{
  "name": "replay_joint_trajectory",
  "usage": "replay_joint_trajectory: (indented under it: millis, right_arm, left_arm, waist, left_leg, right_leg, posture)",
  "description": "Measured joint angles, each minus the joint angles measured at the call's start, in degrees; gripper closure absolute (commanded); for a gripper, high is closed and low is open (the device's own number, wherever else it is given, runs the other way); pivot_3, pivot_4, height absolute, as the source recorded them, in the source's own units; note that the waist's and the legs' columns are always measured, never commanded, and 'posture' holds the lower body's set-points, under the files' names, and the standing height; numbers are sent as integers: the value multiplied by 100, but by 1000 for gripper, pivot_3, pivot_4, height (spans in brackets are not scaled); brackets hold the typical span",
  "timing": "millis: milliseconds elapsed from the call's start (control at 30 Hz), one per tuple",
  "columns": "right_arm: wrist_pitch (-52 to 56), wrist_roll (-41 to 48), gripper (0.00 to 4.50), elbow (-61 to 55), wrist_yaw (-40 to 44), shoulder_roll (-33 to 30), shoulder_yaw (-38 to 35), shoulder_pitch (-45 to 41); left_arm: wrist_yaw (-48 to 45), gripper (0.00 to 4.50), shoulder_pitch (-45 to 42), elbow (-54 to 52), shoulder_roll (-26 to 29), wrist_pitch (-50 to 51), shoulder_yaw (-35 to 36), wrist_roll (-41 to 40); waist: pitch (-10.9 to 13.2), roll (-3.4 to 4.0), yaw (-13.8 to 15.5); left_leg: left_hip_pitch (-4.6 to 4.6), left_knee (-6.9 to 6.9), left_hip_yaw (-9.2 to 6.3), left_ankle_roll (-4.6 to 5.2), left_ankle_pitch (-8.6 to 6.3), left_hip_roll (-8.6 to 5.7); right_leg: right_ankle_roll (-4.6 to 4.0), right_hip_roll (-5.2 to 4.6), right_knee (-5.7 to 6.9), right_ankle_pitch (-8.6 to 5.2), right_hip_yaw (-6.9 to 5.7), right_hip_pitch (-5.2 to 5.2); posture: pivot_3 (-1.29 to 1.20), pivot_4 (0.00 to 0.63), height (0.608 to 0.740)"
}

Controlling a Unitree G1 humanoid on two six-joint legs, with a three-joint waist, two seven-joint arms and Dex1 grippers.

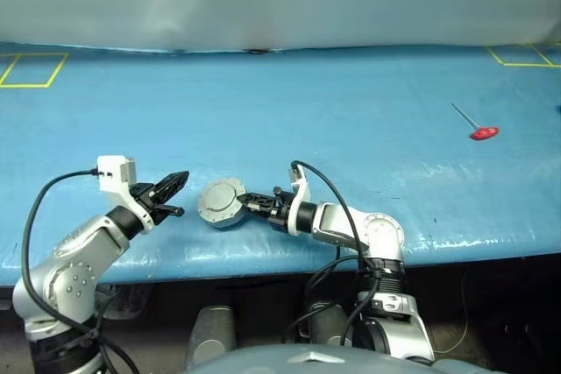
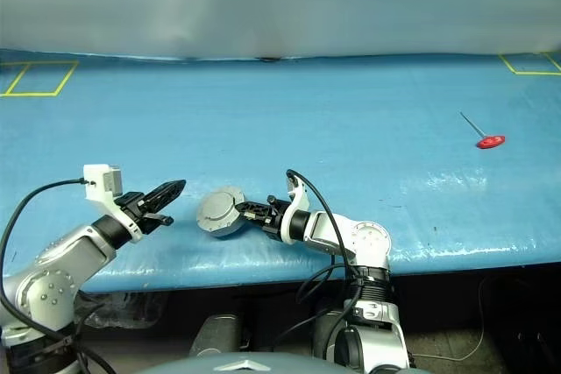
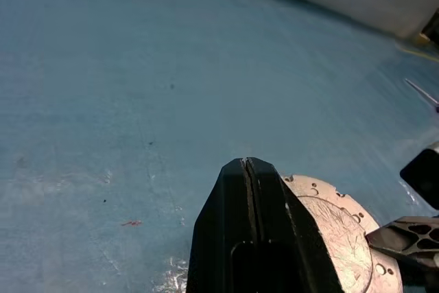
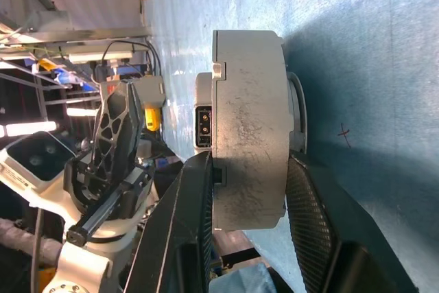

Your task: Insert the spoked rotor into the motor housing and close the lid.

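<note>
Next, I take the housing's front edge (image 1: 221,222) with my left gripper, because my right gripper is holding the motor housing far from the yellow square (image 1: 37,70) on my left gripper's side.
The motor housing (image 1: 221,202) is a round grey metal puck near the table's front edge, held just off the blue surface. The lid (image 3: 336,228) lies shut on it, its plain scratched face turned up. My right gripper (image 1: 250,205) is shut on the housing's right side, one finger (image 4: 188,224) on each flat face. In the right wrist view the housing (image 4: 247,101) stands edge-on between those fingers. My left gripper (image 1: 175,183) hangs shut a short way to the housing's left, apart from it, fingertips (image 3: 245,166) pressed together and holding nothing. The spoked rotor is hidden.
A red-handled tool (image 1: 483,132) lies far off at the right of the blue table (image 1: 289,111). Yellow taped squares mark the far left (image 1: 33,69) and far right (image 1: 526,54) corners. The table's front edge (image 1: 263,260) runs just below both grippers.
</note>
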Motion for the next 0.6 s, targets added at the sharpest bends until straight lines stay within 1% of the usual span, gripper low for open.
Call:
replay_joint_trajectory:
  millis: [133, 167, 233, 267, 333, 367, 400, 600]
  right_arm:
    - [-187, 92, 3303, 1, -51, -3, -89, 15]
    - [-289, 126, 3303, 1, -56, -4, -126, 20]
    - [-475, 185, 3304, 1, -56, -7, -188, 28]
    - [-557, 208, 3304, 1, -57, -8, -214, 30]
    - [-727, 283, 3305, 0, -57, -9, -230, -11]
    - [-783, 327, 3305, 0, -56, -10, -221, -19]
    - [-852, 344, 3305, 0, -52, -10, -207, -25]
    - [-1221, 373, 3306, 7, -8, -9, -127, -75]
  left_arm:
    - [506, 4500, 453, -114, -844, -242, 295, -737]
    - [610, 4500, 637, -138, -1084, -264, 297, -975]
    - [764, 4500, 910, -138, -1354, -276, 237, -1315]
    - [840, 4320, 1013, -138, -1504, -315, 216, -1522]
    - [978, 3888, 1225, -136, -1854, -457, 88, -1914]
    - [1033, 3605, 1315, -126, -1869, -499, -33, -2043]
    - [1086, 3220, 1356, -109, -1869, -532, -114, -2160]
    - [1389, 1210, 1413, 42, -1868, -1104, -259, -3080]
  waist:
    - [2, -5, 19]
    - [2, -6, 19]
    - [11, -16, 19]
    - [12, -17, 19]
    - [16, -15, 18]
    - [24, -24, 16]
    - [28, -26, 8]
    - [30, -25, 7]
  left_leg:
    - [-5, 18, -3, 0, 0, 0]
    - [-9, 25, -3, 1, -1, 0]
    - [-19, 41, -8, 2, -1, 1]
    - [-26, 54, -12, 3, -2, 3]
    - [-37, 79, -14, 5, -3, 4]
    - [-37, 85, -15, 7, -4, 4]
    - [-40, 92, -18, 7, -4, 4]
    - [-50, 100, -21, 9, -3, 0]
  right_leg:
    - [-3, 0, 5, 3, -1, 1]
    - [2, 0, 5, 2, -1, 1]
    - [2, 1, 6, -4, -4, -2]
    - [-4, 2, 8, -7, -7, -3]
    - [-6, 2, 10, -8, -7, -5]
    - [-6, 1, 14, -7, -6, -5]
    - [-6, 3, 14, -7, -7, -6]
    - [-6, 2, 13, -2, -5, -7]
  posture:
    - [0, 150, 740]
    - [0, 150, 740]
    - [0, 150, 740]
    - [0, 150, 740]
    - [0, 150, 740]
    - [0, 150, 740]
    - [0, 150, 740]
    - [0, 150, 740]
